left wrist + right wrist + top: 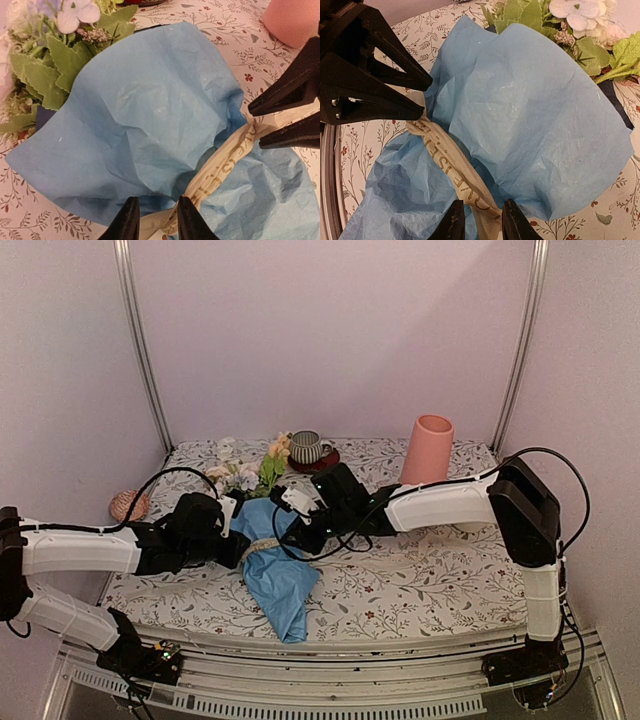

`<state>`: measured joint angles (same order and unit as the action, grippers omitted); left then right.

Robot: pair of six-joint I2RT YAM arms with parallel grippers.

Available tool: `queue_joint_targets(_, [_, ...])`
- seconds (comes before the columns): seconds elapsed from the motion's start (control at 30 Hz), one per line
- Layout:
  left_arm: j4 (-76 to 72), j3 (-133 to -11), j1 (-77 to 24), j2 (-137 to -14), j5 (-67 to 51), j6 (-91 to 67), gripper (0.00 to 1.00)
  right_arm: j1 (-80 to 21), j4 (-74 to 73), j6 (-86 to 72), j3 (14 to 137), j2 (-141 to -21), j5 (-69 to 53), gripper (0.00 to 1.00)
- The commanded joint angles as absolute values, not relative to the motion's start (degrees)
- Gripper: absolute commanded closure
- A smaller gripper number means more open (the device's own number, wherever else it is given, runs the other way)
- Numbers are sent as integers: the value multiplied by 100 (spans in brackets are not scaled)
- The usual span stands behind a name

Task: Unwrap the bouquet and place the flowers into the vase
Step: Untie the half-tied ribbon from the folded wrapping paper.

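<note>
The ribbon's pieces lie bunched together (192,198) by my left gripper's fingertips, so next I open my left gripper and pinch the ribbon's upper piece (206,172) alone before pulling.
The bouquet (275,575) lies flat on the cloth, its crinkled blue paper (150,110) cinched by a cream ribbon (220,165). The flowers (245,477) poke out of its far end, with pale blooms and green leaves (45,75). My left gripper (156,222) sits at the bouquet's left side, jaws open around the ribbon there. My right gripper (481,222) faces it from the right side, open around the ribbon's (452,160) other stretch. The salmon-pink vase (428,450) stands upright at the back right, apart from both arms.
A striped cup on a red saucer (305,447) stands at the back, just behind the flowers. A round pinkish object (128,504) lies beyond the floral cloth's (430,580) left edge. Metal posts (140,340) rise at both back corners.
</note>
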<state>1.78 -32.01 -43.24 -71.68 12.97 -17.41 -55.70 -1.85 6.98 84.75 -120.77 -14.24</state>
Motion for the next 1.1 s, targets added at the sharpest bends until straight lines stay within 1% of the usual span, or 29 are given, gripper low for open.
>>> queue_joint_targets(0.0, [272,-3362,-4351,-7253,1406,-1736,72,-5636,-249,879,8719,-12262,-1362,74])
queue_joint_targets(0.2, [247,-3375,-4348,-7344,1343,-1727,75,-5669,-402,1012,8903,-12393,-1289,74])
queue_joint_targets(0.33, [173,-3375,-4342,-7316,1163,-1679,74,-5691,-474,1087,9002,-12457,-1287,75])
queue_joint_targets(0.5, [124,-3351,-4342,-7218,1079,-1619,74,-5738,-518,1186,9040,-12487,-1271,78])
queue_joint_targets(0.53, [123,-3353,-4342,-7208,1068,-1611,74,-5743,-512,1186,9036,-12481,-1252,79])
queue_joint_targets(0.6, [131,-3362,-4346,-7199,1053,-1608,74,-5745,-493,1174,9035,-12465,-1242,89])
queue_joint_targets(0.63, [130,-3362,-4347,-7191,1047,-1604,74,-5745,-478,1156,9031,-12452,-1233,92])
queue_joint_targets(0.8, [132,-3377,-4347,-7157,973,-1552,73,-5744,-87,1082,8654,-12156,-1231,93])
queue_joint_targets(0.9, [124,-3388,-4342,-7116,879,-1502,68,-5747,202,1055,8363,-11921,-1252,92])
queue_joint_targets(1.0, [114,-3375,-4336,-7046,806,-1517,57,-5747,346,1046,8187,-11778,-1304,92])
queue_joint_targets(1.07, [71,-3375,-4295,-7011,589,-1496,55,-5747,354,1054,8157,-11753,-1309,91])
